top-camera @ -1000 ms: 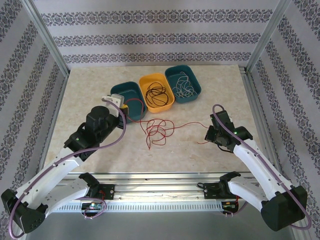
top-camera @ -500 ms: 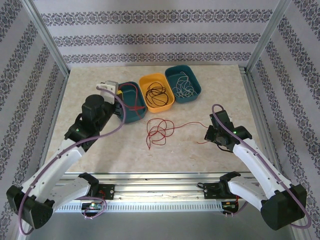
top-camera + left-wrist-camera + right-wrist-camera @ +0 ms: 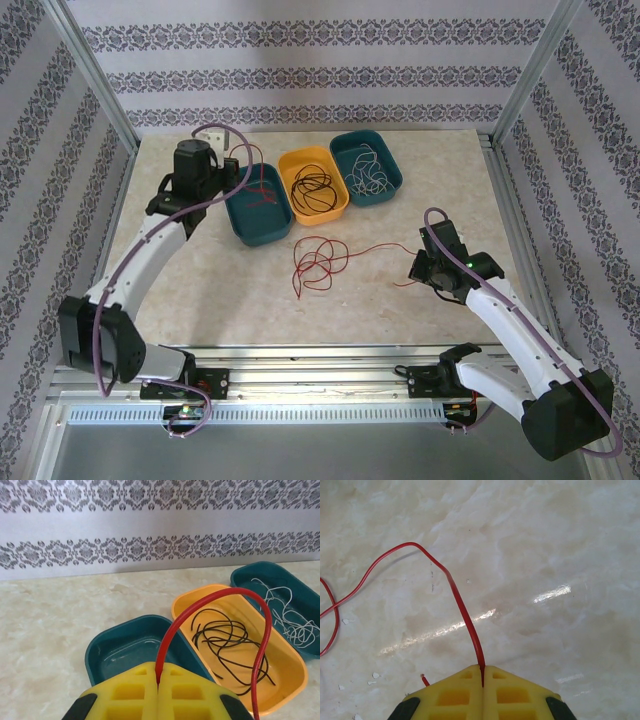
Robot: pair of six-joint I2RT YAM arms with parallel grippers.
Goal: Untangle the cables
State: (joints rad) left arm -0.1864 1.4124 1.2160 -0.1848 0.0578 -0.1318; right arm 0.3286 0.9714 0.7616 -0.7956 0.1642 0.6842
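I should keep lowering the red cable in my left gripper [image 3: 263, 165], which hangs free of the red loops, until it rests in the empty teal tray [image 3: 262, 222], and then let go.
A red cable [image 3: 318, 262] lies in loose loops on the table's middle, and its right end is pinched by my right gripper. My left gripper [image 3: 232, 158] [image 3: 158, 682] is shut on a second, separate red cable, raised by the far-left corner of the left teal tray [image 3: 243, 222]. From its yellow fingers the second red cable [image 3: 200, 602] arches up and over to the right. My right gripper [image 3: 418, 272] [image 3: 482, 669] is shut on the right end of the first red cable, low over the table at the right. There the first red cable [image 3: 455, 590] runs forward and off to the left. A black cable [image 3: 312, 186] [image 3: 225, 640] sits in the yellow tray [image 3: 335, 208]. A white cable [image 3: 367, 172] [image 3: 285, 615] sits in the right teal tray [image 3: 392, 190].
The three trays stand side by side at the back centre. In the left wrist view the left teal tray [image 3: 100, 645] holds no cable, and the yellow tray [image 3: 295, 665] sits to its right. Metal frame posts [image 3: 95, 85] and patterned walls enclose the table.
My left arm has swung back and to the left, carrying its end of the second red cable from in front of the left teal tray across it to its far-left corner. The right arm stayed put.
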